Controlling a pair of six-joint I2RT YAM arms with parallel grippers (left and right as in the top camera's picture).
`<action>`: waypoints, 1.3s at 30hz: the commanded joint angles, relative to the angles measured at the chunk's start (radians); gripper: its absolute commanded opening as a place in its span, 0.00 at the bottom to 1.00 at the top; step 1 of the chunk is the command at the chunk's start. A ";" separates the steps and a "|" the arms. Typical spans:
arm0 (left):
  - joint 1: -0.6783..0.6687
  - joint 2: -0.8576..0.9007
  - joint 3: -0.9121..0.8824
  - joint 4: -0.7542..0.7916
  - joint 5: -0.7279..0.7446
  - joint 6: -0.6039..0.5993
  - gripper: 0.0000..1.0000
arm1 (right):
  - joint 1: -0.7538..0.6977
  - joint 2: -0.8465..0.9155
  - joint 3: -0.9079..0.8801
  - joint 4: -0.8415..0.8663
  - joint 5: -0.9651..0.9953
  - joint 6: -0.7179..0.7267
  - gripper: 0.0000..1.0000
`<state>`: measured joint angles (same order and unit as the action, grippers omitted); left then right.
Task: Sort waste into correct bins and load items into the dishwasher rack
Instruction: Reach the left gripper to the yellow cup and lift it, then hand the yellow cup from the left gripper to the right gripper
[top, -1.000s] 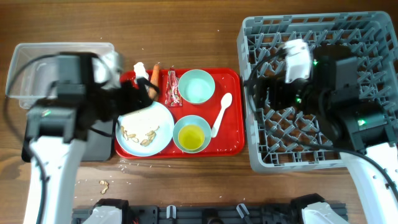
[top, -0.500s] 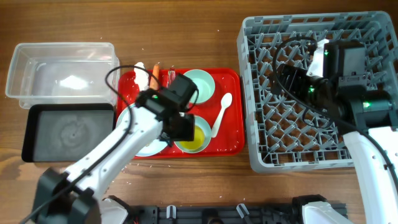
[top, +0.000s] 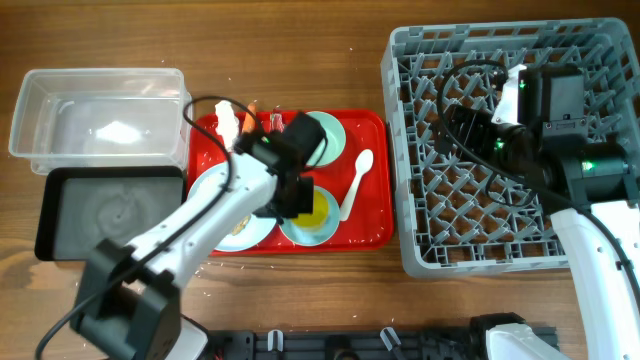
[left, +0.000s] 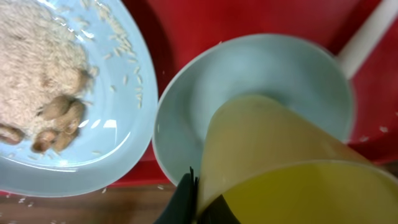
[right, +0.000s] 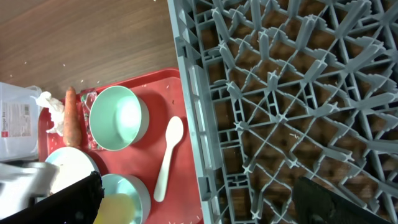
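The yellow cup is in my left gripper, far from the dishwasher rack (top: 455, 222) under my right gripper, so my right gripper should take the cup (top: 316, 212) over the tray.
A small yellow cup (top: 313, 216) is being lifted out of the light blue bowl (top: 291, 231) on the red tray. My left gripper (top: 292, 198) is shut on the cup. In the left wrist view the left gripper (left: 194, 186) pinches the cup's (left: 280, 155) near rim, with the bowl (left: 273, 68) under it. The pale blue plate (left: 118, 118) beside it holds white rice grains and brown peanuts (left: 43, 62). My right gripper (right: 205, 205) hangs open over the grey dishwasher rack (top: 400, 150), holding nothing. The mint-green bowl (right: 118, 118), white spoon (right: 168, 158), carrot (right: 71, 118) and tissue (right: 46, 102) lie on the tray.
The clear bin (top: 100, 115) and the black bin (top: 110, 210) sit left of the red tray (top: 370, 225). My left arm crosses over the plate and part of the mint-green bowl (top: 332, 140). The rack's upright pegs fill the right side.
My left arm swung from the bins over to the tray, and its gripper closed on the yellow cup's rim. The right arm shifted at first, then stayed still and open.
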<state>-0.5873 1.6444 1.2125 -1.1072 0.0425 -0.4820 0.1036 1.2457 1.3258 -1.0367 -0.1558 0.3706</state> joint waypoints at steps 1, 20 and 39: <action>0.083 -0.146 0.185 -0.028 0.090 -0.003 0.04 | -0.003 0.010 0.024 -0.001 -0.002 0.010 1.00; 0.460 -0.189 0.217 0.198 1.321 0.058 0.04 | 0.148 0.019 0.024 0.481 -1.001 -0.265 0.93; 0.460 -0.189 0.216 0.222 1.319 0.059 0.48 | 0.225 0.092 0.024 0.681 -1.125 -0.158 0.52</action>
<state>-0.1211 1.4559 1.4296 -0.8860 1.3857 -0.4328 0.3157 1.3354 1.3308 -0.3634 -1.2163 0.2188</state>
